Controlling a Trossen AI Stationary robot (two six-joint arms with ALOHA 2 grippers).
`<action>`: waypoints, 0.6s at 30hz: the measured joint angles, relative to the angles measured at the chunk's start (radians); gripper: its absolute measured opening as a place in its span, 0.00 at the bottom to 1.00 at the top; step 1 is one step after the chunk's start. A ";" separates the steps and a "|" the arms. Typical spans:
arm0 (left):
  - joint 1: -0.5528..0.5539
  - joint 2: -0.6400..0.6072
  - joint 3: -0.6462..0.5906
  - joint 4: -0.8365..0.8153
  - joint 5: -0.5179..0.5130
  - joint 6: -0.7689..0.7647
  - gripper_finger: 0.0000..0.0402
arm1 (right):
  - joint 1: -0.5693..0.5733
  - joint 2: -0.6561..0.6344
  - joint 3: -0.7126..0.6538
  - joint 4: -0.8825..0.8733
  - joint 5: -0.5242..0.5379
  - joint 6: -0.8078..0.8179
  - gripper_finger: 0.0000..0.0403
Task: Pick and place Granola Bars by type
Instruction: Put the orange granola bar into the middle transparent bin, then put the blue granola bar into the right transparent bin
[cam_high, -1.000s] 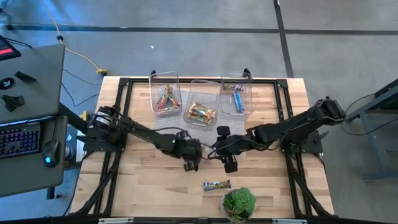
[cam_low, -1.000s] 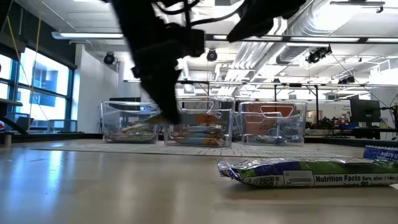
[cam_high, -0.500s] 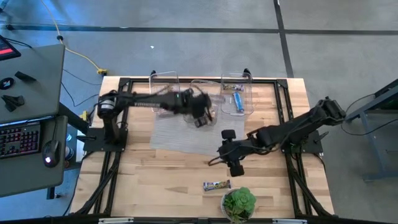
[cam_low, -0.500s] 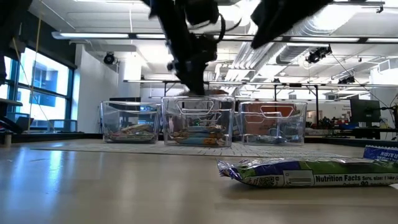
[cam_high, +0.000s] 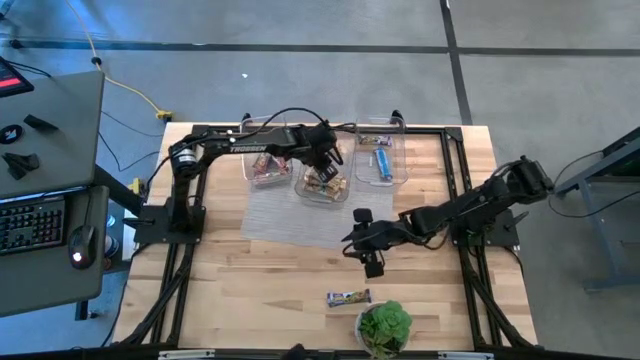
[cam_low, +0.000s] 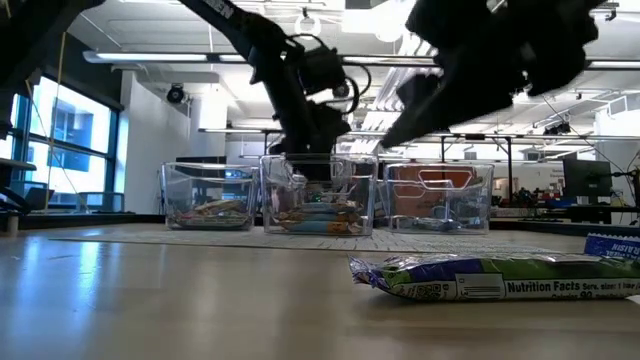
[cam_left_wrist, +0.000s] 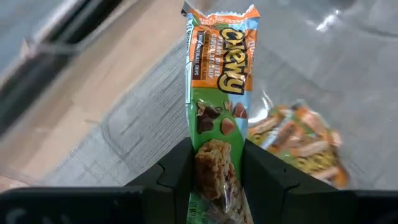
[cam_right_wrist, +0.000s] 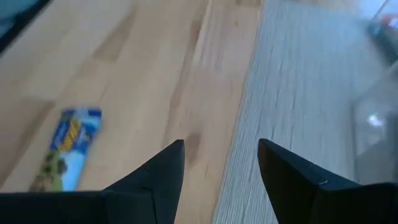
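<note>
My right gripper should move back, because the blue-green bar is next to the potted plant. It should take the bar after my left gripper brings the bar to mid-table.
My left gripper is over the middle clear bin at the table's far side, shut on a granola bar in an orange-and-green wrapper. Bars of the same look lie in that bin below it. Another bar, in a blue-green wrapper, lies flat on the bare wood near the front edge, and also shows in the low view and the right wrist view. My right gripper hangs open over mid-table, above and beyond that bar, with nothing between its fingers. My left gripper pinches the bar between its two fingers, across the width, on the wrapper's green part toward the near end. Most of the bar sticks out past the fingertips. The fingers slant down from the table's left. The bar is lifted clear, above the middle bin.
Three clear bins stand in a row at the far edge: left with reddish bars, middle, right with a blue bar. A grey mat lies before them. A potted plant stands at the front edge beside the loose bar.
My left gripper, still shut on the bar, has swung from mid-table toward the far edge and now stands over the middle bin, its wrist rolled somewhat. My right gripper has sunk toward the table, still open.
</note>
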 joint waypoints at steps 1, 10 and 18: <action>0.005 0.011 0.000 0.000 0.007 -0.022 0.28 | -0.003 0.012 -0.006 0.005 -0.011 0.000 0.47; 0.016 0.069 0.000 0.015 0.112 0.058 0.30 | -0.005 0.132 -0.014 0.080 -0.123 -0.063 0.47; 0.019 0.069 0.035 0.038 0.055 0.091 0.42 | 0.009 0.133 -0.013 0.156 -0.188 -0.142 0.47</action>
